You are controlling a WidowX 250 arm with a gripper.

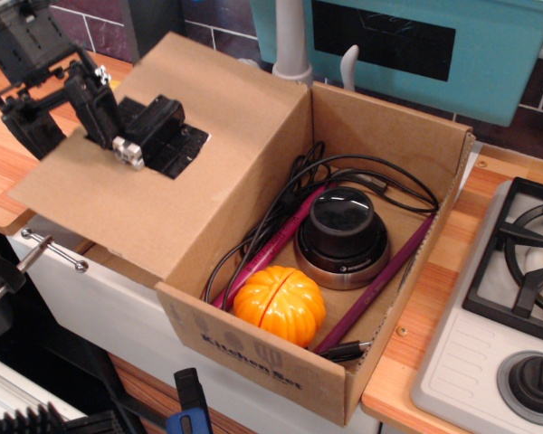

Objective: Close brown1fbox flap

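Observation:
The flap [104, 199] joins the brown box along one straight fold [239, 183], so the flap will swing up flat and drag the box along when I lift it.
The brown box [271, 357] stands open in the white sink between the wooden counters, "Kitchen Set" printed on its near short side. Its flap [190, 208] hangs out to the left, tilted up a little at its far edge. A black tape patch [183, 149] and a black knob handle [149, 125] sit on the flap's upper part. My black gripper [68, 117] is at the flap's far left edge, just left of the knob. Its jaws are spread: one finger [98, 110] rests on the flap beside the knob, the other [32, 131] is off the flap's edge.
Inside the box lie an orange pumpkin [279, 305], a black dome device [341, 235], black cables [290, 194] and magenta rods [380, 280]. A stove [516, 271] is on the right, and a teal bin [416, 45] and a white faucet [291, 41] stand behind.

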